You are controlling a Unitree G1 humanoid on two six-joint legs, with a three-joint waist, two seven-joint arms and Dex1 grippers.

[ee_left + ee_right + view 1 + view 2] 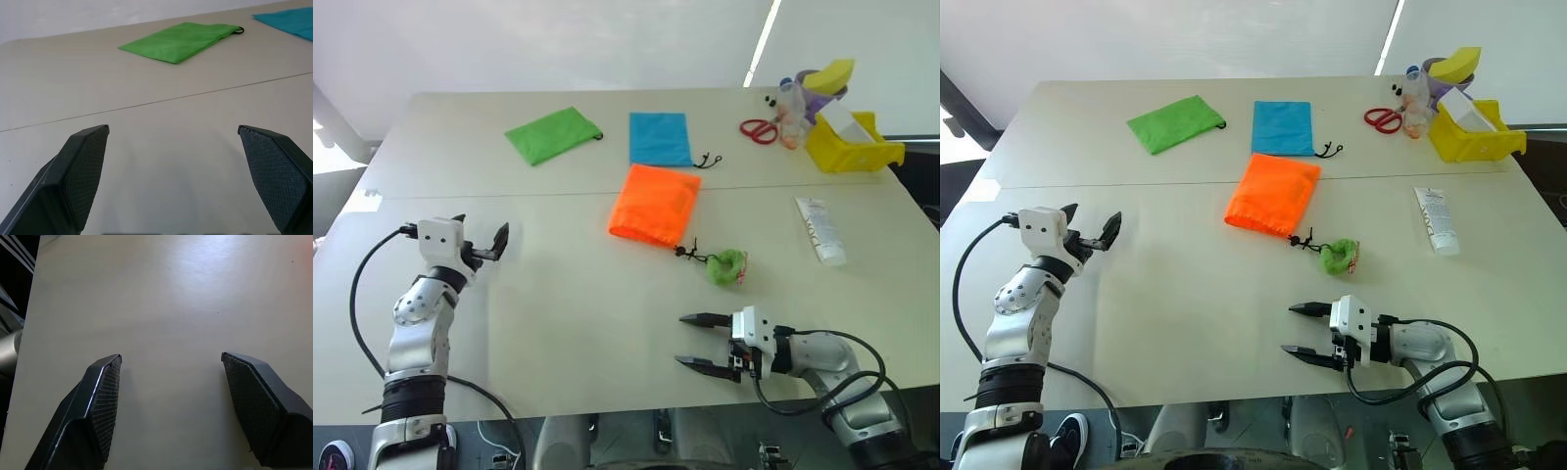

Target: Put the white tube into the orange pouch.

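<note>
I expect the white tube to have its cap still sticking out when I push the tube in, because the tube is almost as long as the orange pouch.
The white tube lies flat near the table's right edge, its cap end toward me. The orange pouch lies in the middle of the table, its black cord trailing toward a small green crumpled thing. My left gripper is open over the left part of the table, far from both, with nothing between its fingers. My right gripper is open near the front edge, pointing left, with bare tabletop between its fingers. It sits in front of the pouch and well short of the tube.
A green pouch and a blue pouch lie behind the orange one. At the back right are red-handled scissors, a bottle and a yellow bin. A seam runs across the table.
</note>
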